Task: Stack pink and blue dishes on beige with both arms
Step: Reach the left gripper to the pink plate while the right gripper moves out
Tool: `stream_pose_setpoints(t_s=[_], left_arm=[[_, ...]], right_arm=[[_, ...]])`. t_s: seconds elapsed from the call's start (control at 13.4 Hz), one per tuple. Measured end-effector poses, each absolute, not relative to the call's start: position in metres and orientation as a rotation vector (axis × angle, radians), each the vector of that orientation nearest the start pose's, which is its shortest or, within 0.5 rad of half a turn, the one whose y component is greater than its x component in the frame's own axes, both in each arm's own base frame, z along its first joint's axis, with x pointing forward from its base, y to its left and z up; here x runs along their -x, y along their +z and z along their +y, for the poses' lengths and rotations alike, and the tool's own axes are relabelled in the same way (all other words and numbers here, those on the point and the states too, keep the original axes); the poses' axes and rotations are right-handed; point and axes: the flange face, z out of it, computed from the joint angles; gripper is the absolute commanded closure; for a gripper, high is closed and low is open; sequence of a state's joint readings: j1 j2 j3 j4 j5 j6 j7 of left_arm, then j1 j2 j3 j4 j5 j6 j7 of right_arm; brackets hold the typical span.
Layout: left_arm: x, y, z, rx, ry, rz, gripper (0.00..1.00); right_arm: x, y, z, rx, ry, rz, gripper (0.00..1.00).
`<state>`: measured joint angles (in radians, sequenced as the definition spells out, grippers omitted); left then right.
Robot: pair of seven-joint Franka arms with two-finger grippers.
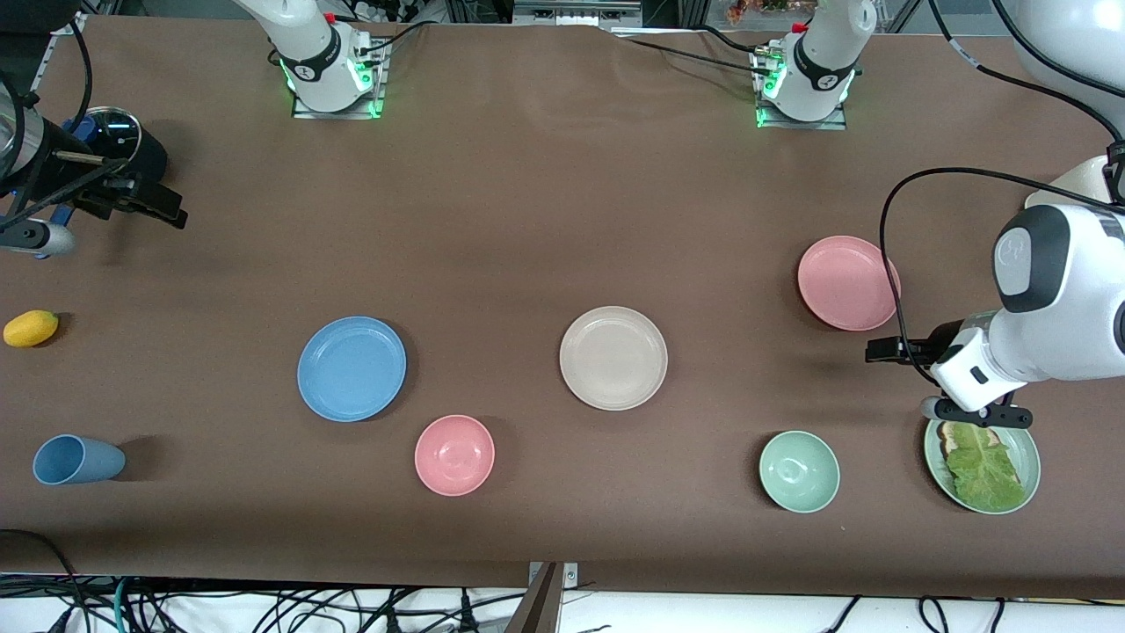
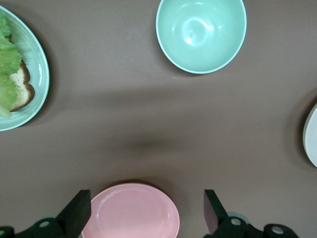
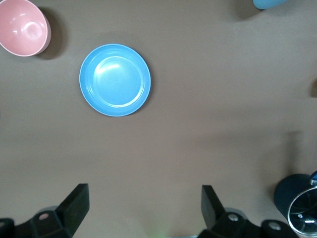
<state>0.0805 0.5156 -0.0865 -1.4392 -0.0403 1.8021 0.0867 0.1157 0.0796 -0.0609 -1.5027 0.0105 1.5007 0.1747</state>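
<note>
The pink plate (image 1: 846,283) is empty and clear of its neighbours, so the robot's open left gripper keeps going toward the rim (image 1: 893,296) nearest its arm and closes there.
The beige plate (image 1: 613,358) lies mid-table. The blue plate (image 1: 352,368) sits beside it toward the right arm's end. The pink plate (image 1: 848,283) lies toward the left arm's end, farther from the front camera. My left gripper (image 1: 896,350) hangs open and empty just off the pink plate's nearer rim. In the left wrist view, the pink plate (image 2: 131,213) shows below and between the spread fingers of that gripper (image 2: 146,198). My right gripper (image 1: 141,204) is open and empty over bare table at the right arm's end. In the right wrist view, that gripper (image 3: 144,191) is well apart from the blue plate (image 3: 115,80).
A pink bowl (image 1: 454,454) and a green bowl (image 1: 799,471) stand nearer the front camera. A green plate (image 1: 1034,462) with bread and lettuce lies below the left arm. At the right arm's end are a tipped blue cup (image 1: 77,459), a lemon (image 1: 31,328) and a dark cylinder (image 1: 123,145).
</note>
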Motion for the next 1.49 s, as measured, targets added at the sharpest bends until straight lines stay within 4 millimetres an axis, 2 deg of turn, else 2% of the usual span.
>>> stream_pose_setpoints(t_s=[0.15,0.22,0.6,0.67,0.82,0.97,1.12,1.34,1.49], left_arm=[[-0.674,0.361,0.014,3.209,0.168,0.087,0.0],[-0.661,0.347,0.021,3.202,0.132,0.09,0.0],[-0.559,0.287,0.052,3.18,0.013,0.114,0.0],[-0.539,0.277,0.063,3.19,0.011,0.113,0.0],[-0.511,0.264,0.089,3.247,0.016,0.125,0.0],[-0.495,0.253,0.112,3.309,0.003,0.164,0.0],[-0.485,0.244,0.125,3.337,0.001,0.2,0.0],[-0.48,0.234,0.135,3.353,0.008,0.241,0.0],[-0.478,0.224,0.139,3.371,-0.002,0.241,0.0]], right_arm=[[-0.571,0.605,0.031,3.137,0.129,0.196,0.0],[-0.573,0.602,0.031,3.137,0.136,0.198,0.0],[-0.594,0.571,0.033,3.141,0.136,0.197,0.0],[-0.597,0.567,0.034,3.141,0.141,0.194,0.0],[-0.603,0.552,0.036,3.144,0.169,0.189,0.0],[-0.615,0.529,0.039,3.146,0.175,0.181,0.0],[-0.625,0.496,0.042,3.149,0.174,0.153,0.0],[-0.631,0.444,0.042,3.149,0.129,0.133,0.0],[-0.629,0.419,0.042,3.149,0.107,0.13,0.0]])
